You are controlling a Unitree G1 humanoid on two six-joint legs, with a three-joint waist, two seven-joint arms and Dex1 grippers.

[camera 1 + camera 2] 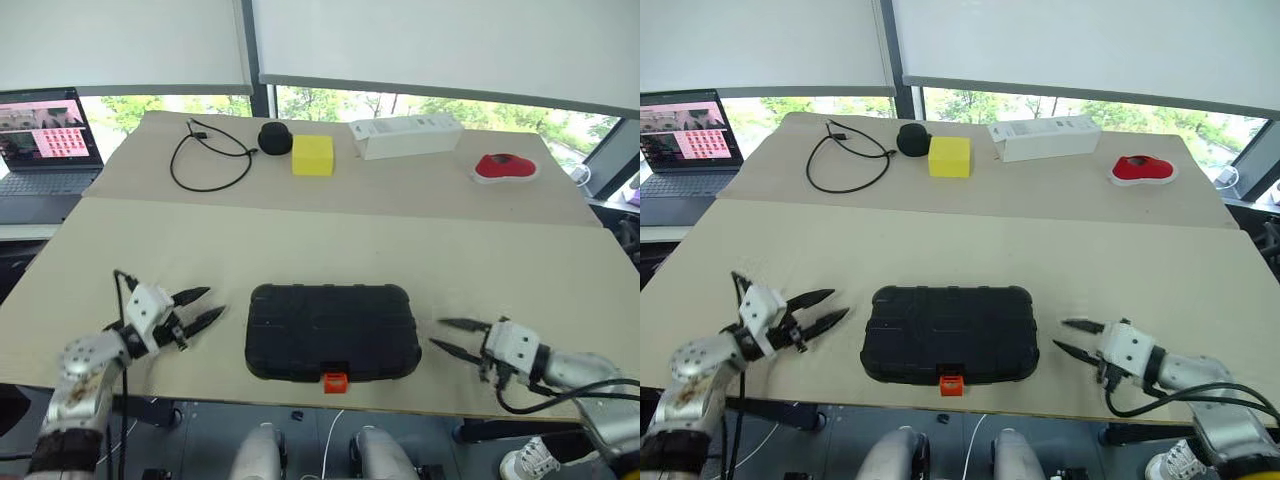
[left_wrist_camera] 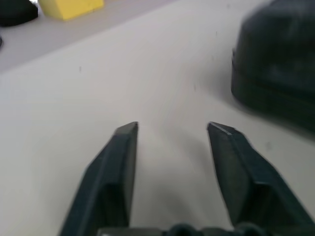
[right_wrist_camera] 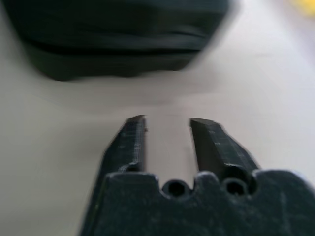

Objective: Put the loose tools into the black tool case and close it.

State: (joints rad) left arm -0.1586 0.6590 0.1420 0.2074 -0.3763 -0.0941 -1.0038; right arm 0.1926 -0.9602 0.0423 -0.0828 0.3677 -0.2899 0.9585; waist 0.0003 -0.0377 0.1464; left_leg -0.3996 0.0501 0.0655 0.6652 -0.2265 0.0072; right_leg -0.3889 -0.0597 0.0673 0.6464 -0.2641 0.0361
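Next, my gripper turns the black tool case (image 1: 332, 330) until the orange latch (image 1: 335, 383) faces my right gripper, because the latch now faces the table's front edge, away from my right gripper's line.
The black tool case (image 1: 332, 331) lies shut near the table's front edge, its small orange latch (image 1: 334, 381) facing me. The loose tools are out of view. My left gripper (image 1: 201, 307) hovers a little to the left of the case, open, with nothing between its fingers (image 2: 120, 162). To the right of the case my right gripper (image 1: 447, 334) is open and empty too, pointing at the case's right end (image 3: 123, 44). Neither gripper touches the case.
On the far part of the table are a black cable (image 1: 205, 155), a round black speaker (image 1: 274, 138), a yellow block (image 1: 312, 155), a white box (image 1: 405, 135) and a red-and-white object (image 1: 503, 167). A laptop (image 1: 45, 140) stands at the far left.
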